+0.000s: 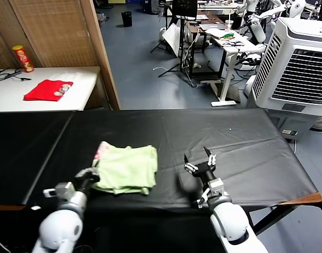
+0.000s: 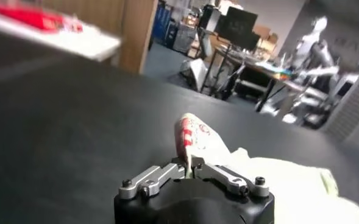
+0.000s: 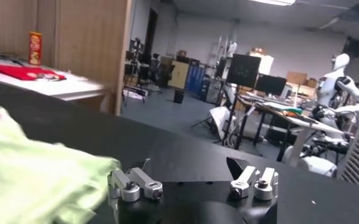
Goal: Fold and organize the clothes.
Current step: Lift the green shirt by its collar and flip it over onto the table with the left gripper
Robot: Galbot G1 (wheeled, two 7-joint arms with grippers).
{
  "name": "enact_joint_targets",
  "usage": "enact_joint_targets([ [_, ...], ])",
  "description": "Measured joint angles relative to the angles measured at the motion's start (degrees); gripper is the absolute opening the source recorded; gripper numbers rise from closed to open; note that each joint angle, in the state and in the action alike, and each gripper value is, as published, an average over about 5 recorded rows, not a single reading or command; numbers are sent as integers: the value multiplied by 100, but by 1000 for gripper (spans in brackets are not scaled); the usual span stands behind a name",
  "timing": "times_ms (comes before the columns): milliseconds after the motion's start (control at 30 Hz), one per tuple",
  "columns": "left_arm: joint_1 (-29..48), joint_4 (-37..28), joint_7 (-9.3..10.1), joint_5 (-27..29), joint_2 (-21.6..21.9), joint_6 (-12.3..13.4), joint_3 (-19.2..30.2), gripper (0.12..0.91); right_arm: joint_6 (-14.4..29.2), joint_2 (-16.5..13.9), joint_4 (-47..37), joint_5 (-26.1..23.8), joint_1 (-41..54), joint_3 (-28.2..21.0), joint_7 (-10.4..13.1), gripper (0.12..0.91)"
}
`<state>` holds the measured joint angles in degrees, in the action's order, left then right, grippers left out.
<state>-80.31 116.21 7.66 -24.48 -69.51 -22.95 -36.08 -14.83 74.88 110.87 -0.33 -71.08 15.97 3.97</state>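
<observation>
Next, my left gripper raises the shirt's pinched edge (image 1: 96,171) and flips the shirt over, print up, since the shirt's plain side (image 1: 128,167) faces up, its red print mostly underneath.
The clothes, a pale mint-green shirt (image 1: 128,168), lie folded on the black table (image 1: 229,137), with a reddish print at the far left corner. My left gripper (image 1: 91,175) is at the shirt's near-left edge. In the left wrist view its jaws (image 2: 188,163) are shut on a fold of the shirt (image 2: 289,182), close to the red print. My right gripper (image 1: 199,158) hovers just right of the shirt, open with nothing between its fingers. In the right wrist view the right gripper (image 3: 191,173) stands wide, and the shirt (image 3: 33,176) lies beside it.
A red cloth (image 1: 47,90) and a tall snack can (image 1: 23,58) sit on a white side table (image 1: 84,92) at the back left. A white air cooler (image 1: 301,63) stands at the back right. The table's near right corner (image 1: 309,197) is close to my right arm.
</observation>
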Motion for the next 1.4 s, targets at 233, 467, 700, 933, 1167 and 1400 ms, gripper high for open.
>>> enact_joint_targets([
  [233,-253,141,-90,483,1210,110,-848,156,-6,29,38,3,-7,-10,7,798],
  [467,-406,571,19,946,1723,81,-1283,156,-7,29,28,6,-33,-15,0,798],
  [700,-234,881,308,707,1052,25,-371,156,-6,30,57,-14,-177,36,-19,798],
  [933,107,420,256,1173,-105,289,1071,173,-3,4,141,7,-329,128,-52,798],
  [1167,87,36,-145,1883,-848,721,1907,484,-182,-93,160,531,-229,9,-319,798],
  [1400,-122,235,-462,1940,-820,1138,1933,777,-894,-183,20,1876,136,-347,-442,798],
])
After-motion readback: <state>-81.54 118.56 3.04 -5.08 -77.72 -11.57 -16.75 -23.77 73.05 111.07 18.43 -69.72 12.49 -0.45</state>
